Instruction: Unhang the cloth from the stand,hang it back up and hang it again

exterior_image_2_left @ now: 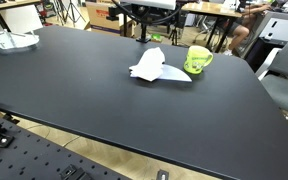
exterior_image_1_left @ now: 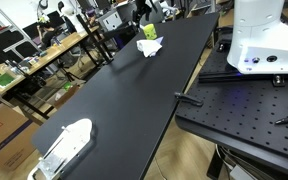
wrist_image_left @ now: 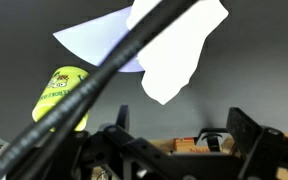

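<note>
The white cloth's raised peak is clear of the yellow-green cup (exterior_image_2_left: 197,60), so my gripper should keep going down to that peak (exterior_image_2_left: 152,57) and close once its fingers are on both sides of it.
The white cloth (exterior_image_2_left: 149,66) lies crumpled on the black table (exterior_image_2_left: 74,95), close beside the small yellow-green cup (exterior_image_2_left: 198,60) and not draped over it. Both also show at the table's far end in an exterior view, the cloth (exterior_image_1_left: 149,47) in front of the cup (exterior_image_1_left: 149,31). In the wrist view the cloth (wrist_image_left: 179,50) is at the top and the cup (wrist_image_left: 62,92) at the left. My gripper (wrist_image_left: 181,140) hovers apart from both, open, with nothing between its fingers (wrist_image_left: 250,135). It shows at the top of both exterior views.
A flat white oblong object (exterior_image_1_left: 64,148) lies at the other end of the table, and it also appears (exterior_image_2_left: 9,40) in an exterior view. The white robot base (exterior_image_1_left: 259,35) stands on a perforated plate (exterior_image_1_left: 244,110). A dark cable (wrist_image_left: 114,70) crosses the wrist view diagonally. Desks and chairs stand behind.
</note>
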`<state>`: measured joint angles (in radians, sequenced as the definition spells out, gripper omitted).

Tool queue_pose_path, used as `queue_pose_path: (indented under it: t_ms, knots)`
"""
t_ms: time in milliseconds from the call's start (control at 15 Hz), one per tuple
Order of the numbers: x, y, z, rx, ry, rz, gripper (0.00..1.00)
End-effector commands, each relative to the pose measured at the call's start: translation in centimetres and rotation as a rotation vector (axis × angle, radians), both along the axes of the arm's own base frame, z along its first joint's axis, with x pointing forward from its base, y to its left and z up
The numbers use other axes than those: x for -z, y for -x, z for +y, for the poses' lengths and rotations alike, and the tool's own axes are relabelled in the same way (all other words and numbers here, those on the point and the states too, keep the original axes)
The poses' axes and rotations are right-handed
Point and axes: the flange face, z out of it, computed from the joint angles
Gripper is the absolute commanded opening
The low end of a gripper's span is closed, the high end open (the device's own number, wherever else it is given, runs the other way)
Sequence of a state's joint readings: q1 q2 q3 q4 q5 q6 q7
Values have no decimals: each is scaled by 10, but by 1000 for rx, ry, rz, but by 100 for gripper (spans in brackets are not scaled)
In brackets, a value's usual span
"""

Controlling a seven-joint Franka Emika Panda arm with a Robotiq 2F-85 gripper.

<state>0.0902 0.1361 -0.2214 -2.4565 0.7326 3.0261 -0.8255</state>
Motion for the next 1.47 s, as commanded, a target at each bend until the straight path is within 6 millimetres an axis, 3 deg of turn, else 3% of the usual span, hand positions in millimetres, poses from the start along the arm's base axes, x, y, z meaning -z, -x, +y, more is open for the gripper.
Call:
queue_pose_path:
  t_ms: [0,67,133,400,1000,1400]
  knots:
    - [12,-17,-5,-44,-25,7,100]
    - [19,-18,-8,-35,-26,14,100]
    - [10,-8,-2,-30,-17,11,100]
    - [17,-9,-1,-21,-3,19,100]
    - [59,-19,5,-34,17,73,100]
    - [75,-37,9,-91,39,64,100]
